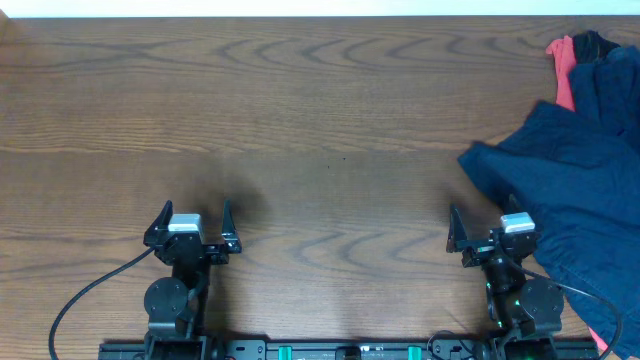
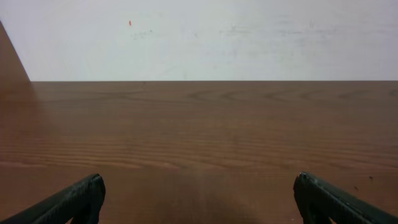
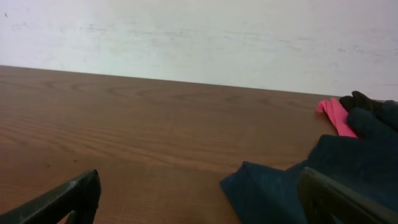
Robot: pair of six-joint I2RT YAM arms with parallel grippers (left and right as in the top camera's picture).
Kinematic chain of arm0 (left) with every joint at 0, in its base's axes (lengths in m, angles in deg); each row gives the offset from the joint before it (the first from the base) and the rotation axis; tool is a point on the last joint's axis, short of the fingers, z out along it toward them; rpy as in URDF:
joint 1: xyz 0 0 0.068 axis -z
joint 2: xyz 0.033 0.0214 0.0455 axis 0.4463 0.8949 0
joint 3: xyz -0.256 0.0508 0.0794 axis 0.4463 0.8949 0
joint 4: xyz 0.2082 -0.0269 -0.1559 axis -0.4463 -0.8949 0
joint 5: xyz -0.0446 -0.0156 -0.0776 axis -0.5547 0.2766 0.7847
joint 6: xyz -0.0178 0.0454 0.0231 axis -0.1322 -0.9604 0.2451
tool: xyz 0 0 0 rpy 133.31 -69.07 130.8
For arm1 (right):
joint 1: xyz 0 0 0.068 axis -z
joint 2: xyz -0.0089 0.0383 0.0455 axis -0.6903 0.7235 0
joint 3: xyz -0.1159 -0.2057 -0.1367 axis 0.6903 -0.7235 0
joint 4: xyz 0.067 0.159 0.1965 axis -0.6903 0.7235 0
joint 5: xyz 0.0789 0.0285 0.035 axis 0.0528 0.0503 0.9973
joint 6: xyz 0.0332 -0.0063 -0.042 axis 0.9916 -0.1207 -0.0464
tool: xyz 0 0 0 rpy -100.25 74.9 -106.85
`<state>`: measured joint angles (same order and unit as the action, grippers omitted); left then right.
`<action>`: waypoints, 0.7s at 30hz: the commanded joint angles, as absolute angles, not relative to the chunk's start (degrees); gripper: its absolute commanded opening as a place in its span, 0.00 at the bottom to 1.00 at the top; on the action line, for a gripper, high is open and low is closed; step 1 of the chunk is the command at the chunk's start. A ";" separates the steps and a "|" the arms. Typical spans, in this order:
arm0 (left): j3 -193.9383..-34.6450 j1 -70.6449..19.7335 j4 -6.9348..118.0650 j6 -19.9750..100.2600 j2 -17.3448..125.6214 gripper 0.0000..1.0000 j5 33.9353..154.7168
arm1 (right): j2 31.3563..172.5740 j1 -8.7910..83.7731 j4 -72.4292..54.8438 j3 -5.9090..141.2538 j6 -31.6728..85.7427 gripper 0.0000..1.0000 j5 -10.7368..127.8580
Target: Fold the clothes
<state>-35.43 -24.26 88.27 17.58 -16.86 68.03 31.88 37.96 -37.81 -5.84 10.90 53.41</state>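
Next, my right gripper grabs and pulls the navy cloth [image 1: 572, 175] toward the middle by its near corner [image 1: 478, 161] first, because the cloth is far from my left gripper.
A heap of dark navy-blue clothes [image 1: 575, 175] lies bunched at the table's right side, with a coral-red piece [image 1: 563, 62] showing at its far edge. In the right wrist view the navy cloth [image 3: 292, 186] has a corner reaching between the fingers, and the red piece [image 3: 336, 115] lies behind it. My right gripper [image 1: 487, 222] is open, its right finger at the cloth's near-left edge. My left gripper [image 1: 193, 218] is open and empty at the front left, far from the clothes; it shows over bare wood in the left wrist view [image 2: 199, 196].
The wooden table [image 1: 300, 120] stretches bare to the left of the clothes. A white wall [image 2: 199, 37] runs behind the far edge. Black cables [image 1: 85, 300] trail from the arm bases at the front edge.
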 commanded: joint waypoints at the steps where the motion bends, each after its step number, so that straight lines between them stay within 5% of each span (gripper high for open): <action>1: -34.64 -24.72 85.76 17.62 -17.21 0.98 67.31 | 31.57 38.33 -37.59 -5.89 9.86 0.99 53.81; 21: -36.96 -24.72 83.14 25.40 -14.94 0.98 67.57 | 32.86 38.35 -37.52 -5.87 17.68 0.99 53.35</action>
<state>-36.24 -24.26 86.57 22.10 -16.23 68.03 32.10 37.96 -37.81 -5.84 14.25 53.37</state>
